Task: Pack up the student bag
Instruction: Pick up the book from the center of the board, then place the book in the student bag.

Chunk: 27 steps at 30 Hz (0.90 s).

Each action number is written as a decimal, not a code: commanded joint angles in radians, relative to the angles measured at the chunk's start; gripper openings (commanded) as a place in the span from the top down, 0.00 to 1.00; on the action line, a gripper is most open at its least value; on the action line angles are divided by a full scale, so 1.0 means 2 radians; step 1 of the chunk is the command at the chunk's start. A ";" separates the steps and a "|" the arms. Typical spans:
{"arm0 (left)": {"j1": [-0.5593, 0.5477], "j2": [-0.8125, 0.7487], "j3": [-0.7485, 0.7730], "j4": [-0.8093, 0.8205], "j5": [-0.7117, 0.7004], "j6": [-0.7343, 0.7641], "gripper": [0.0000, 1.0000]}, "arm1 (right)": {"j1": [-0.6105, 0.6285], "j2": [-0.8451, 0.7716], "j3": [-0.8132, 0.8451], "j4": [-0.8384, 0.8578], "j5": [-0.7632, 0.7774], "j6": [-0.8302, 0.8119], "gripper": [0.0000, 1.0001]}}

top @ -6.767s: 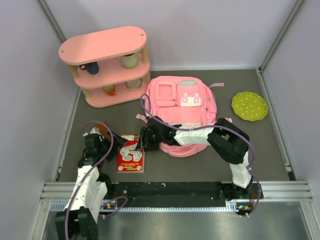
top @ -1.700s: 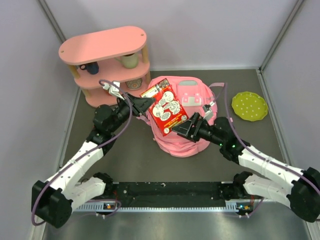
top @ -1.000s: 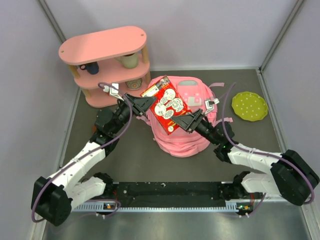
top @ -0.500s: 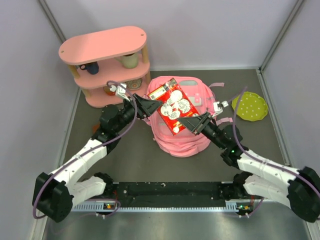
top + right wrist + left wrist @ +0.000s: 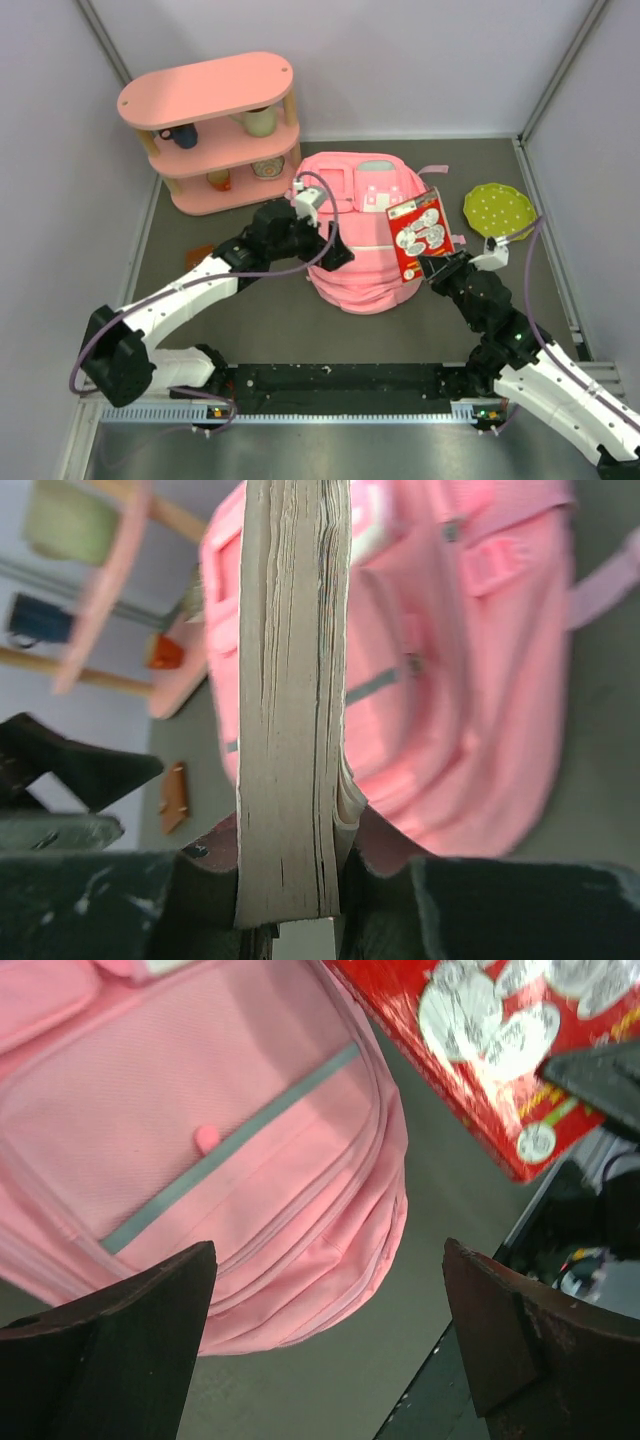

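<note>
I can see loose folds (image 5: 338,1258) gathered at the pink student bag's near edge, so its front panel (image 5: 376,262) will fold back from the bag's opening when I lift it.
The pink student bag (image 5: 360,235) lies flat at mid-table, front pockets up. My right gripper (image 5: 432,268) is shut on the lower edge of a red comic book (image 5: 420,235) and holds it upright above the bag's right edge. The right wrist view shows the book (image 5: 290,700) edge-on, clamped between my fingers (image 5: 290,850), with the bag (image 5: 450,680) behind it. My left gripper (image 5: 335,255) hovers over the bag's near left part, open and empty. In the left wrist view its jaws (image 5: 326,1260) stand wide apart above the bag (image 5: 220,1160), with the book (image 5: 500,1050) at top right.
A pink oval three-tier shelf (image 5: 210,130) with cups stands at the back left. A green dotted plate (image 5: 499,211) lies at the right. A small orange object (image 5: 200,252) lies on the floor by my left arm. Walls close in on both sides.
My left gripper has let go of the book and moved over the bag's near part. My right gripper has carried the book right, off the bag's middle to its right edge.
</note>
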 commanded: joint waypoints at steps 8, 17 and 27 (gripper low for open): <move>-0.117 0.111 0.103 -0.141 -0.011 0.243 0.14 | -0.003 -0.091 0.076 -0.164 0.139 -0.015 1.00; -0.120 0.182 0.159 -0.181 0.032 0.279 0.24 | -0.003 -0.094 0.070 -0.174 0.131 0.005 1.00; -0.136 0.218 0.157 -0.182 0.037 0.266 0.31 | -0.002 -0.091 0.065 -0.174 0.127 0.011 1.00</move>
